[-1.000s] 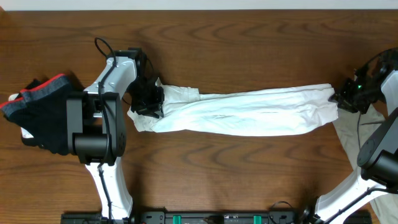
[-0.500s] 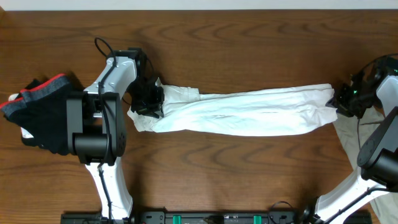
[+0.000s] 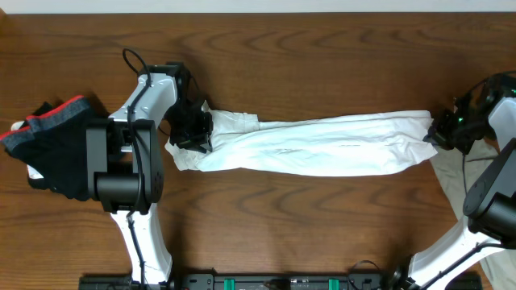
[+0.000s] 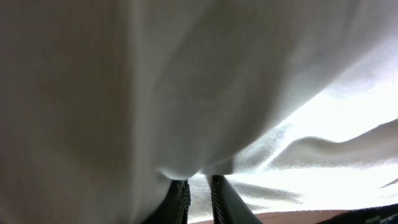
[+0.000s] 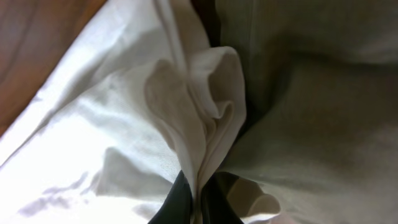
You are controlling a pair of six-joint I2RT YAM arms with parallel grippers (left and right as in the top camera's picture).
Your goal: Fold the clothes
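Observation:
Next, I open my right gripper and pull the beige cloth clear [image 3: 479, 153] first, then grab the white garment's end [image 3: 421, 143], since the beige cloth lies against it.
A white garment [image 3: 314, 145] lies stretched in a long band across the middle of the table. My left gripper [image 3: 193, 129] is shut on its left end; the left wrist view shows white cloth [image 4: 205, 93] pinched between the black fingers [image 4: 199, 190]. My right gripper [image 3: 442, 130] is shut on its right end; the right wrist view shows a bunched fold of white cloth [image 5: 199, 118] clamped between the fingers [image 5: 200, 199].
A dark garment with a red band [image 3: 52, 141] lies heaped at the table's left edge. A beige cloth [image 3: 459, 173] lies under the right arm at the right edge and also shows in the right wrist view [image 5: 317, 118].
The right gripper has shifted slightly, pulling the garment's right end a little; the left arm has not moved.

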